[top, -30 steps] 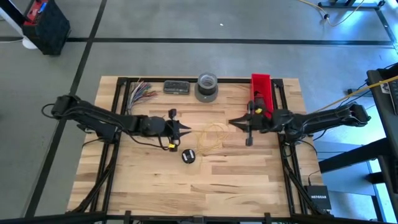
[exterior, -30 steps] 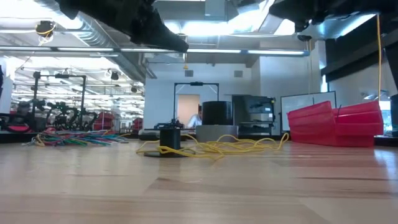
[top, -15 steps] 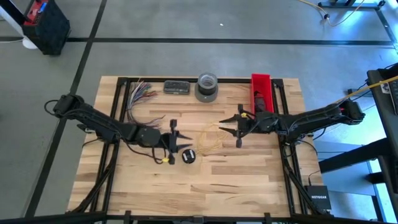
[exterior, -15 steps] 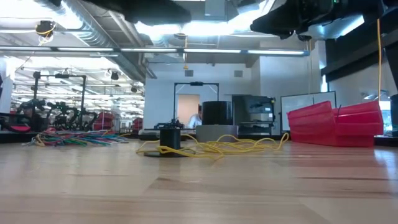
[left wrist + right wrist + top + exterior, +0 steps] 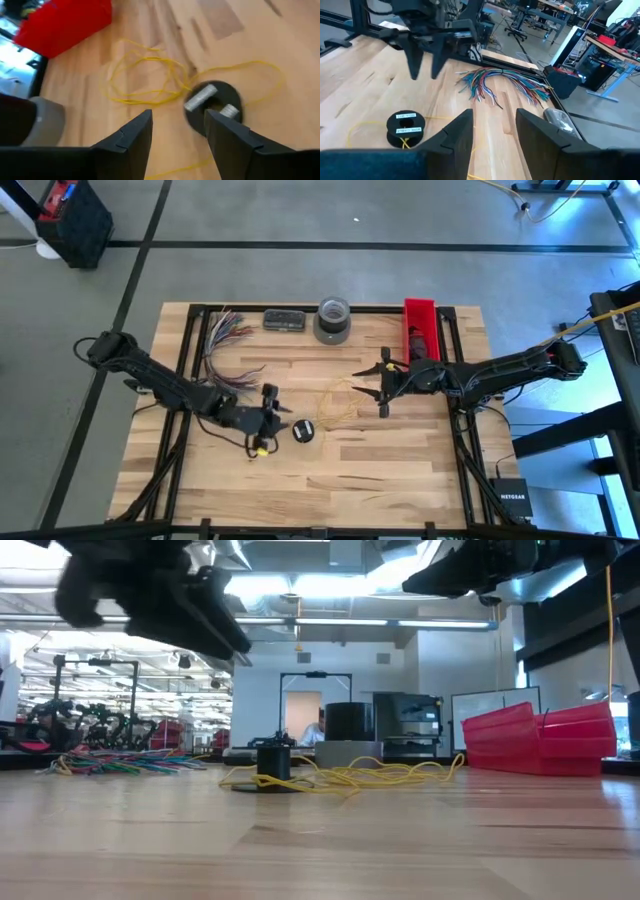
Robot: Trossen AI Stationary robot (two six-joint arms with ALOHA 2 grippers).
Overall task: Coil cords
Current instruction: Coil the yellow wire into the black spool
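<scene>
I should expect a nearly empty core underneath the top disc (image 5: 229, 96) when I lift the round black spool, because the yellow wire still lies loose on the table.
The spool shows as a puck-sized round black disc (image 5: 303, 431) with white labels (image 5: 405, 124), lying flat on the table. Thin yellow wire (image 5: 340, 400) runs from it in loose loops over the wood. My left gripper (image 5: 278, 412) hangs open just left of the spool and above it. In the left wrist view the spool (image 5: 215, 105) lies beyond one finger, and nothing is between the fingers (image 5: 178, 120). My right gripper (image 5: 358, 380) stands open above the loops' right side, pointing toward the table's left; its own view shows only air in the gap (image 5: 493, 117).
A fan of multicoloured wires (image 5: 225, 330) lies at the far left. A dark flat box (image 5: 284, 320) and a grey tape roll (image 5: 332, 320) sit along the far edge, with a red bin (image 5: 420, 330) at the far right. Bare wood stretches along the near half (image 5: 340, 480).
My left gripper has swung toward the table's near edge and a little down, rolling as it went, and now hangs beside the spool. My right gripper has moved a little toward the table's left and has opened. The spool and the yellow loops have stayed put.
</scene>
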